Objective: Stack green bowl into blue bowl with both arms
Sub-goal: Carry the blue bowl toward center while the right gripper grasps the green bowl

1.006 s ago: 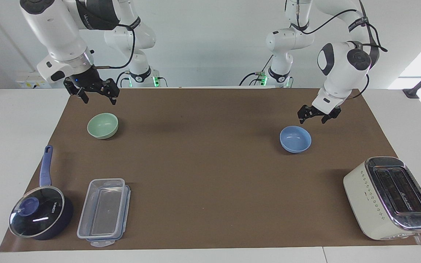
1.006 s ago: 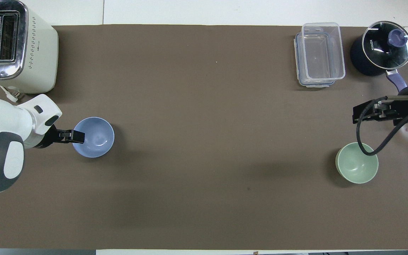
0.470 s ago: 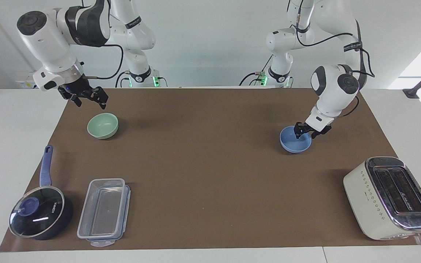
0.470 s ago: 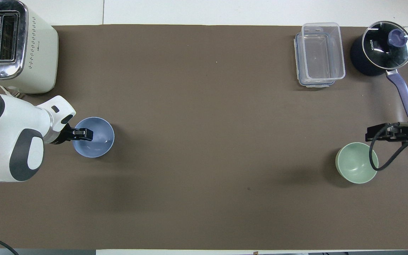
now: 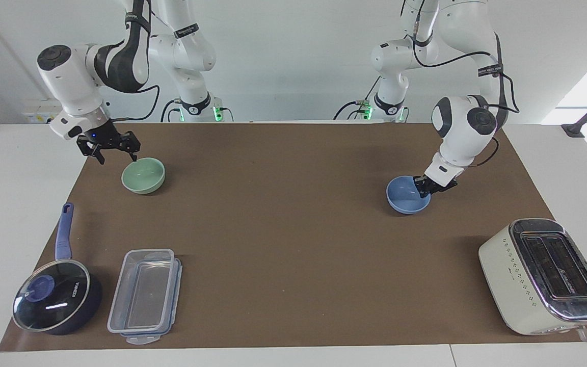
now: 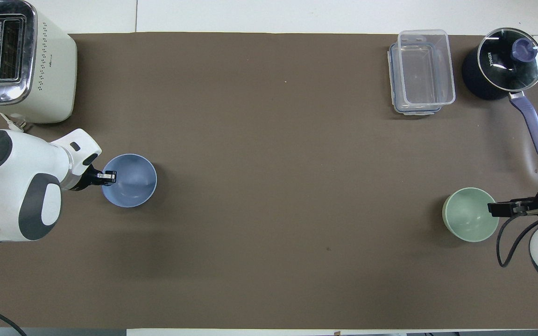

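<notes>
My right gripper is far from the blue bowl (image 6: 132, 180), so next my left gripper brings the blue bowl to the mat's middle (image 6: 278, 199) before the green bowl goes in.
The light-blue bowl (image 5: 405, 196) (image 6: 131, 182) sits on the brown mat toward the left arm's end of the table. My left gripper (image 5: 427, 186) (image 6: 109, 176) is down at its rim, on the side toward that end, shut on the rim. The mint-green bowl (image 5: 143, 176) (image 6: 467, 214) rests upright toward the right arm's end. My right gripper (image 5: 116, 154) (image 6: 500, 208) hangs open just over the green bowl's rim on the side toward that end, one fingertip close above the rim and nothing between its fingers.
A cream toaster (image 5: 543, 275) (image 6: 17, 60) stands farther from the robots at the left arm's end. A clear plastic container (image 5: 145, 295) (image 6: 421, 72) and a dark-blue saucepan with glass lid (image 5: 56, 300) (image 6: 505, 63) lie farther out at the right arm's end.
My left gripper came down into the blue bowl and closed on its rim, nudging the bowl slightly toward the table's middle. My right gripper dropped, still open, from above to the green bowl's rim.
</notes>
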### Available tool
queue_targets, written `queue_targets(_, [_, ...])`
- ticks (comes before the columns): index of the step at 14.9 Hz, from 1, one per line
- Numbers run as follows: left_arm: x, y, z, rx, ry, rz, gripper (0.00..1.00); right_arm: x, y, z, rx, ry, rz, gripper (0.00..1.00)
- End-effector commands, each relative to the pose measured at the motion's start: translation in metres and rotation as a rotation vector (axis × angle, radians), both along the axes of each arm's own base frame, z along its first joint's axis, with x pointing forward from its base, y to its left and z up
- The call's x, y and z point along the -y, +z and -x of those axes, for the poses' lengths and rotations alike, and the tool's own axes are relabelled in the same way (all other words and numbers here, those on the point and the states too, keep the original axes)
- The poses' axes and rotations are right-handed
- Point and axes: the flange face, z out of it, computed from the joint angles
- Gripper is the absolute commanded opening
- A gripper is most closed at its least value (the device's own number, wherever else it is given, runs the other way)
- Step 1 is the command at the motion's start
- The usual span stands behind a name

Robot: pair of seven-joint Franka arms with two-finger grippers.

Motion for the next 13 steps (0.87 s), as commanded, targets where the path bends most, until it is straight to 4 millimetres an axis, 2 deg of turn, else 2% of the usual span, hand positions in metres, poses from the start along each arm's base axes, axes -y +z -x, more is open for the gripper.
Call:
queue_targets(1, [-0.011, 0.011, -0.015, 0.016, -0.002, -0.016, 0.0, 0.009, -0.026, 0.001, -0.015, 0.022, -0.003, 0.98])
queue_targets(4, [-0.009, 0.027, -0.03, -0.031, 0.026, -0.013, 0.0, 0.021, -0.05, 0.005, -0.025, -0.006, -0.009, 0.89])
queue_targets(6, [0.007, 0.045, -0.044, -0.079, 0.076, -0.009, 0.0, 0.036, -0.069, 0.01, -0.031, -0.04, -0.014, 0.85])
queue_targets(7, [0.023, 0.053, -0.049, -0.093, 0.097, -0.004, 0.0, 0.04, -0.076, 0.014, -0.045, -0.052, -0.02, 0.78])
queue_targets(9, [0.073, 0.073, -0.051, -0.123, 0.157, 0.029, 0.0, 0.04, -0.082, 0.017, -0.059, -0.063, -0.025, 0.66])
queue_targets(10, [0.1, 0.078, -0.049, -0.127, 0.176, 0.027, 0.0, 0.039, -0.082, 0.017, -0.059, -0.061, -0.025, 0.57])
queue_targets(11, [0.127, 0.08, -0.045, -0.128, 0.21, 0.021, 0.0, 0.039, -0.083, 0.018, -0.061, -0.06, -0.026, 0.39])
queue_targets(12, [0.156, 0.082, -0.037, -0.127, 0.242, 0.028, 0.0, 0.037, -0.083, 0.018, -0.071, -0.051, -0.029, 0.08])
queue_targets(13, [0.187, 0.082, -0.026, -0.132, 0.257, 0.043, 0.0, 0.036, -0.084, 0.019, -0.081, -0.046, -0.033, 0.0])
